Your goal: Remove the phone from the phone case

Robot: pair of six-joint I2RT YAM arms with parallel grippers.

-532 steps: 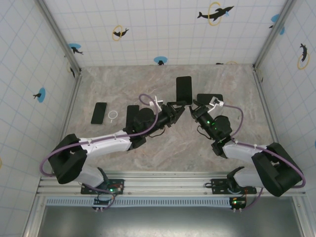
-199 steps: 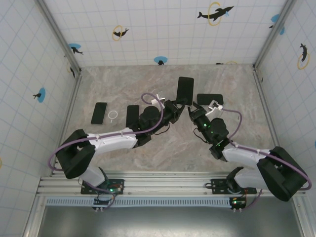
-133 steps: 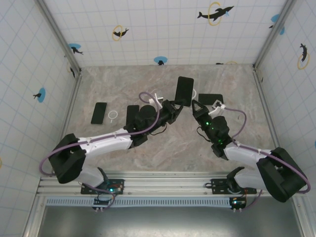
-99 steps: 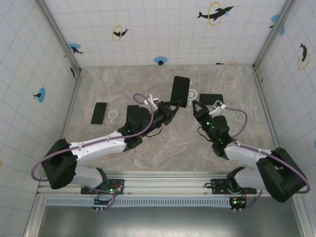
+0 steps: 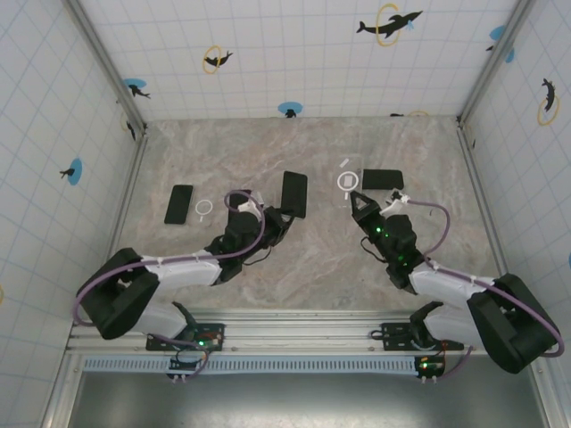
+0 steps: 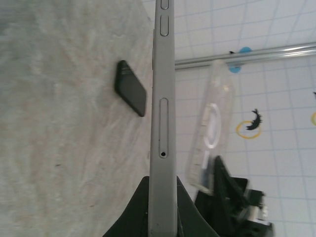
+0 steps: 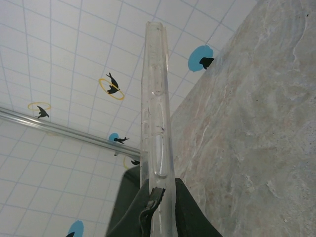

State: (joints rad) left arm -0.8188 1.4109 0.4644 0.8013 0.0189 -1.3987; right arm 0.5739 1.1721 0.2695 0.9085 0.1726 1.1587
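Note:
I should keep lowering the phone in my left gripper point(image 5: 294, 191), which hangs flat over open marble point(image 5: 302, 226), clear of the phone case, until it touches down, and then let it go.
The black phone point(image 5: 294, 194) is out of its case and stands on edge above the table, with my left gripper point(image 5: 277, 218) shut on its lower end. In the left wrist view it is a grey edge point(image 6: 163, 113) running up from my gripper point(image 6: 163, 183). The clear phone case point(image 5: 347, 181), with a white ring on its back, is apart from the phone to the right. My right gripper point(image 5: 359, 201) is shut on the case. The right wrist view has the case point(image 7: 157, 118) edge-on, clamped in the gripper point(image 7: 158, 186). The left wrist view also catches the case point(image 6: 212, 133).
A second black phone point(image 5: 179, 204) and a small white ring point(image 5: 204, 209) lie on the marble table at the left. Another dark phone point(image 5: 383, 179) lies flat behind the right gripper, also seen as a black slab point(image 6: 131, 95). Tiled walls close in the table.
The phone has come out of the clear case. My left gripper carried it left and toward the near side, while the right gripper kept the empty case and drew back slightly.

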